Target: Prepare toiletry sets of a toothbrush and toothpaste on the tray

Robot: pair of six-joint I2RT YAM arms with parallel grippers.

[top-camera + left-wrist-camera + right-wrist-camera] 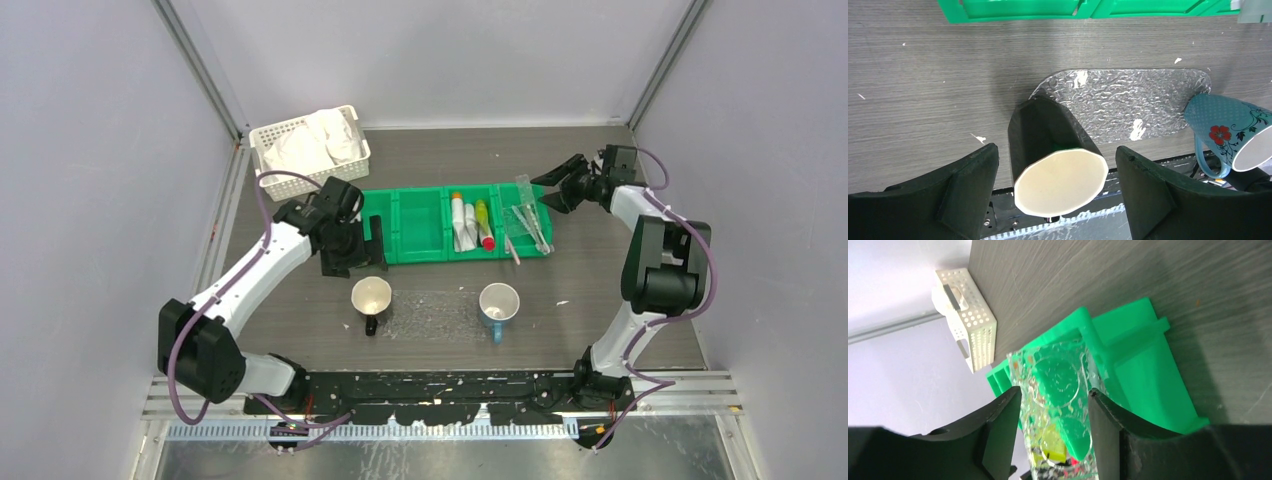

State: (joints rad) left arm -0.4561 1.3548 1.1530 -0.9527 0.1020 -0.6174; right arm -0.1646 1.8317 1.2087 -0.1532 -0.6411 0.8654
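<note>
The robot's right gripper should first lift the clear plastic piece (519, 215) out of the green bin and put it on the clear tray (435, 316), because it is lying over the toothbrushes in the bin.
The clear tray (432, 312) lies flat on the table between two mugs; it is plain in the left wrist view (1128, 102) and has nothing on it. White toothpaste tubes (460, 222) and a yellow-green tube (483, 224) lie in the green bin's third compartment. Toothbrushes and a clear plastic holder (530, 218) lean in the fourth compartment, a pink brush (514, 250) poking over the front edge. My right gripper (553, 192) is open at the bin's right end, its jaws either side of the clear plastic holder (1058, 385). My left gripper (352, 246) is open and empty above the black mug with the cream inside (1060, 180).
The green four-compartment bin (415, 225) stands mid-table. A white lattice basket (308, 145) with white cloths stands at the back left. The black mug (371, 297) and a teal flowered mug (498, 303) stand in front of the bin.
</note>
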